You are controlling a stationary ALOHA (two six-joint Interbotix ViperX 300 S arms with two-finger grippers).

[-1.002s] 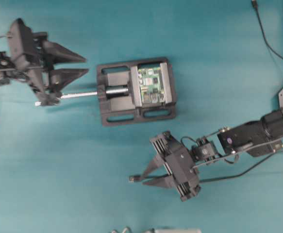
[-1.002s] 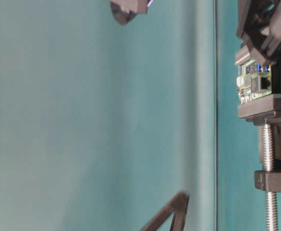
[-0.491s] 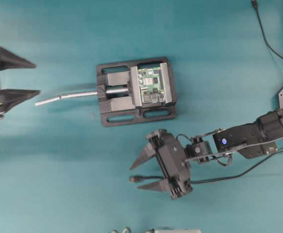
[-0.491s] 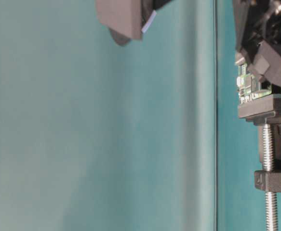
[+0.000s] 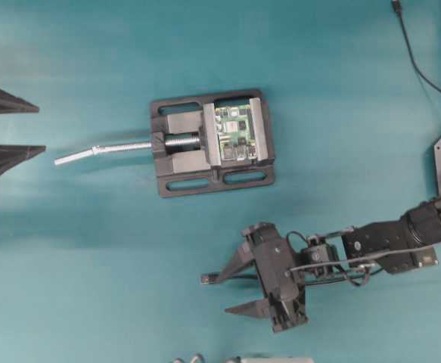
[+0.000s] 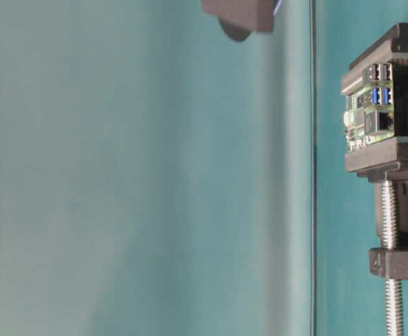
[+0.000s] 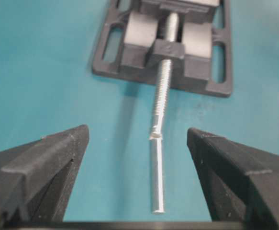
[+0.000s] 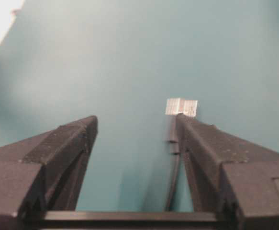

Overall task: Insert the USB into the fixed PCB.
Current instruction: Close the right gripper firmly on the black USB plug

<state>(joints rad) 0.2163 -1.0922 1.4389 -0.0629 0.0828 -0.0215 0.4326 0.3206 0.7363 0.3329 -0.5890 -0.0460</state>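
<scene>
A thin black cable (image 5: pixel 241 277) runs back from the USB (image 5: pixel 209 279). The cable will drag along in a loose curve when I carry the USB over.
The USB (image 5: pixel 205 278) lies on the teal table, a small black plug with a silver tip (image 8: pixel 181 106) on a thin black cable. My right gripper (image 5: pixel 226 293) is open around it, and the plug and cable run along the inner face of one finger (image 8: pixel 211 143). The fixed PCB (image 5: pixel 234 134) is a green board clamped in the black vise (image 5: pixel 176 175), also seen edge-on (image 6: pixel 371 112). My left gripper (image 5: pixel 40 128) is open at the far left, empty. In its wrist view the left gripper (image 7: pixel 138 136) has the end of the silver screw rod (image 7: pixel 157 177) between its fingertips, untouched.
The vise's bent screw rod (image 5: pixel 103 151) sticks out to the left. Another thin black cable (image 5: pixel 413 45) runs down the top right corner. Pale objects (image 5: pixel 265 360) peek in at the bottom edge. A dark arm part (image 6: pixel 242 10) hangs at the top of the table-level view.
The left gripper opened and drew back left. The right gripper opened wider and came down around the USB; the plug stayed on the table.
</scene>
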